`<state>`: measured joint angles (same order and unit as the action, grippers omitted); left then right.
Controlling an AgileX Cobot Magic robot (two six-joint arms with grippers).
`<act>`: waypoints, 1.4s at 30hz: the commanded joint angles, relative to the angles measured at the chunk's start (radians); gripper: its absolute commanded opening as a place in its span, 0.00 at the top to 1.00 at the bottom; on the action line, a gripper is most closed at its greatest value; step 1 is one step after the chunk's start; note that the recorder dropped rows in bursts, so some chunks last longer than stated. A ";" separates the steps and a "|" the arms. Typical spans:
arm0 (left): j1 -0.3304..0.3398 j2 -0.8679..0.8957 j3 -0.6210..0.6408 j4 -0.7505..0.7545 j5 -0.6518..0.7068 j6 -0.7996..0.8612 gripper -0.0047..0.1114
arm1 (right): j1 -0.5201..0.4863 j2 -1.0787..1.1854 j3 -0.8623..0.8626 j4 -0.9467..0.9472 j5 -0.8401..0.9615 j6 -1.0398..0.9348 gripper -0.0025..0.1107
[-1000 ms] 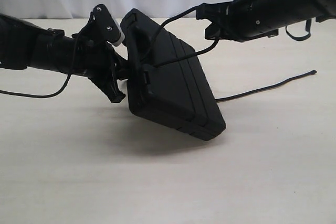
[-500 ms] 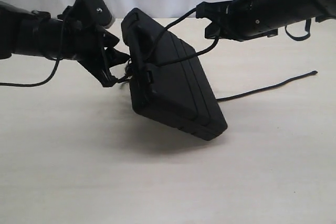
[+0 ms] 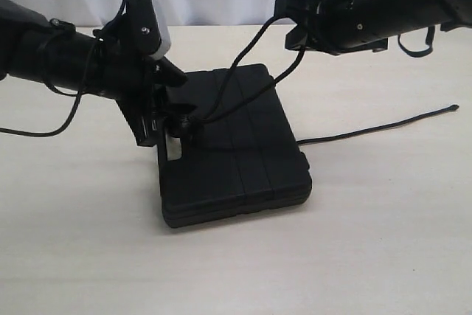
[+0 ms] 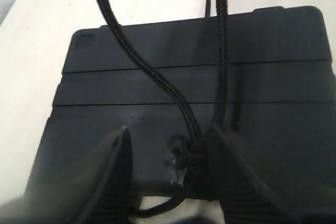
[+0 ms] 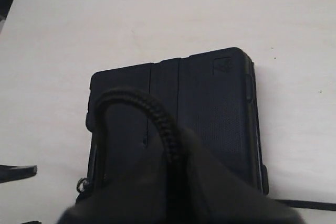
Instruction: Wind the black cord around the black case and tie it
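Observation:
My right gripper is holding up the cord's loop. Next, my left gripper pinches both pieces of the cord above the knot before my right gripper gets the cord's loose tail.
The black case lies flat on the table, ridged lid up. My left gripper stands open at its handle end. In the left wrist view the cord's knot sits between the spread fingers, close to one of them, against the case. The black cord rises from that knot in two strands to my right gripper, which is shut on it above the case's far side. In the right wrist view the cord arches out of the closed gripper over the case.
The cord's loose tail trails across the tabletop to the right of the case and ends near the right edge. A thin arm cable loops under the left arm.
The case was held tilted up off the table by my left gripper; that gripper has opened and the case now lies flat. The right gripper keeps its hold on the cord.

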<state>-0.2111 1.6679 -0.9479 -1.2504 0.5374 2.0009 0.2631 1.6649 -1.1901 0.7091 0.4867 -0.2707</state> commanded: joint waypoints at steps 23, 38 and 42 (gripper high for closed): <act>0.000 0.200 -0.073 -0.041 0.115 0.138 0.63 | -0.004 -0.003 -0.008 0.015 -0.012 -0.058 0.94; 0.000 0.200 -0.073 -0.177 0.097 0.138 0.96 | -0.017 -0.068 -0.012 -0.056 0.020 -0.036 0.35; 0.000 0.200 -0.073 -0.183 0.109 0.134 0.96 | -0.116 -0.146 -0.074 -0.213 0.111 0.094 0.33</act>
<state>-0.2111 1.8674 -1.0169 -1.4119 0.6327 2.1123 0.1981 1.5477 -1.2337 0.5765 0.5431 -0.2380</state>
